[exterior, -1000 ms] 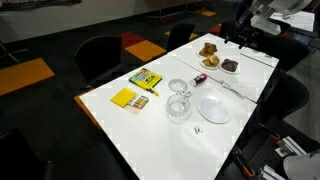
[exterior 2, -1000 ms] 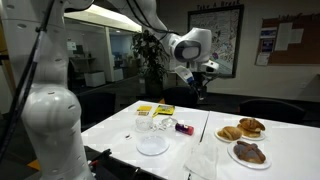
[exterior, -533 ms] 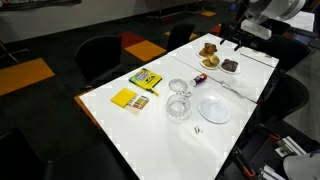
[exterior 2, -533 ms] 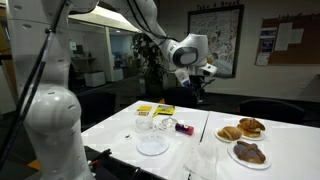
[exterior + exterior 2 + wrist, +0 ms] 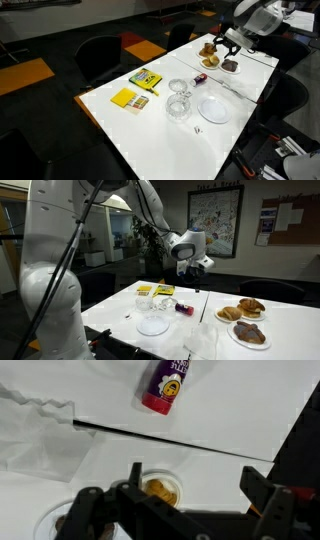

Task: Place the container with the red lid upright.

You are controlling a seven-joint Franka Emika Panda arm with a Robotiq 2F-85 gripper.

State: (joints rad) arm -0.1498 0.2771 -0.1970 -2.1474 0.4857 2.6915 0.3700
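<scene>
My gripper's fingertips hang over the pastry plates at a slant to the container (image 5: 167, 381), so I should turn in line with it and come back astride the red lid (image 5: 157, 403).
The container with the red lid (image 5: 198, 78) is a tiny slim bottle lying on its side on the white table (image 5: 150, 125), near the glassware. It also shows in an exterior view (image 5: 184, 307). In the wrist view the bottle (image 5: 168, 384) has a purple label and its red cap points toward the camera. My gripper (image 5: 222, 47) hangs in the air above the table, beyond the bottle and over the pastry plates; it shows in an exterior view (image 5: 194, 272) too. In the wrist view the gripper (image 5: 195, 485) is open and empty, its jaws wide apart.
Three plates of pastries (image 5: 209, 50) (image 5: 246, 309) sit at the table's far end. Clear glass bowls (image 5: 179, 105) and a white plate (image 5: 213, 108) stand mid-table. Yellow boxes (image 5: 145, 79) lie beside them. A crumpled clear wrap (image 5: 40, 422) lies near the bottle. Chairs (image 5: 100, 58) surround the table.
The arm has swung in from beyond the table's far end and lowered a little, bringing the gripper over the pastry plates and closer to the bottle. The bottle has not moved.
</scene>
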